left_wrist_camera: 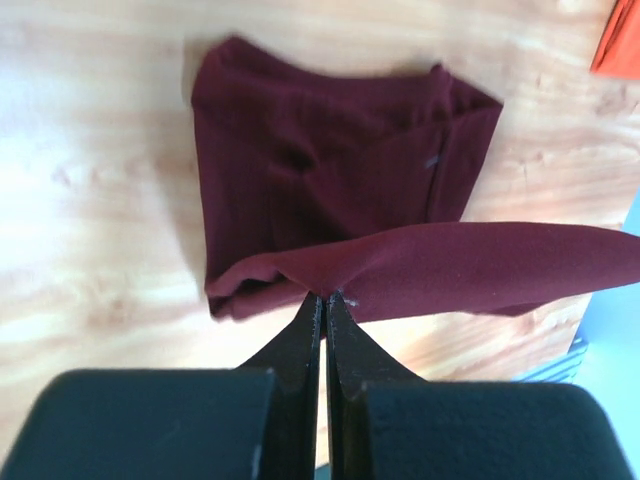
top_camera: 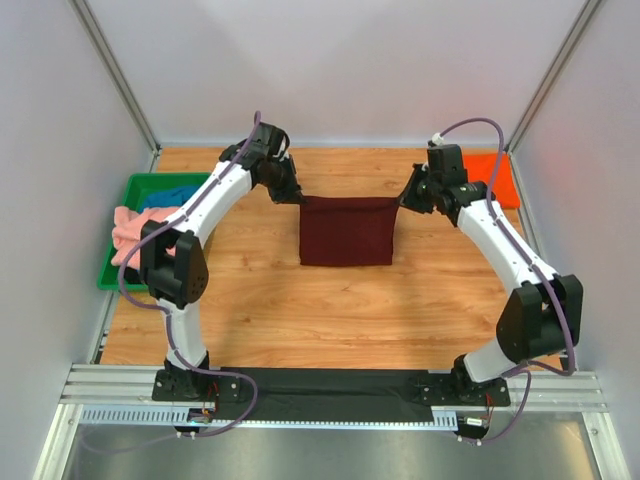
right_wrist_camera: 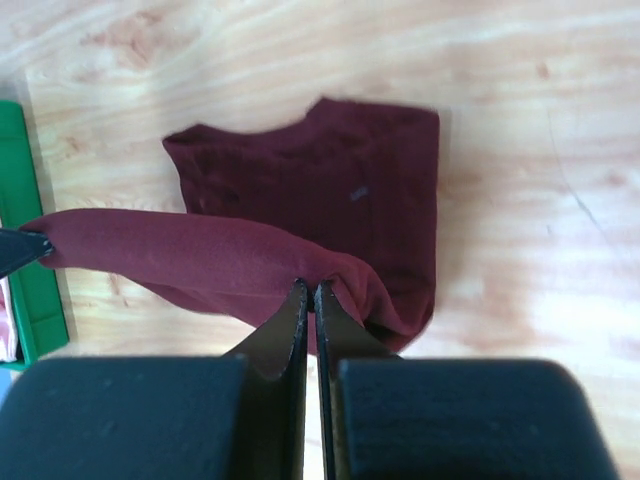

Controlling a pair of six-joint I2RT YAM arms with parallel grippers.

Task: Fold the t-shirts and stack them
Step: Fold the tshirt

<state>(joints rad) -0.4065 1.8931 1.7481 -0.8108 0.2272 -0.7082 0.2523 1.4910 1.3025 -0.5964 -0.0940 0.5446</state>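
Observation:
My left gripper should go on, with the maroon t-shirt's lifted edge (top_camera: pixel 350 201) pulled tight over its lower layer, toward the lower layer's far edge (left_wrist_camera: pixel 340 78) before it lets go there.
A dark maroon t-shirt (top_camera: pixel 347 232) lies partly folded at the middle of the table, its far edge lifted and stretched between both grippers. My left gripper (left_wrist_camera: pixel 326 296) is shut on the shirt's far left corner (top_camera: pixel 299 197). At the far right corner, my right gripper (right_wrist_camera: pixel 312 287) is shut on the same shirt (right_wrist_camera: pixel 330 190). The lifted edge runs taut as a band (left_wrist_camera: pixel 480 265) across the left wrist view. A bright orange t-shirt (top_camera: pixel 492 178) lies flat at the far right. Salmon-pink (top_camera: pixel 128 232) and blue (top_camera: pixel 168 193) t-shirts rest in the tray.
A green plastic tray (top_camera: pixel 113 275) sits at the table's left edge; its rim (right_wrist_camera: pixel 22 215) shows in the right wrist view. White walls and metal posts close in the far side and both sides. A black mat (top_camera: pixel 330 392) runs between the arm bases.

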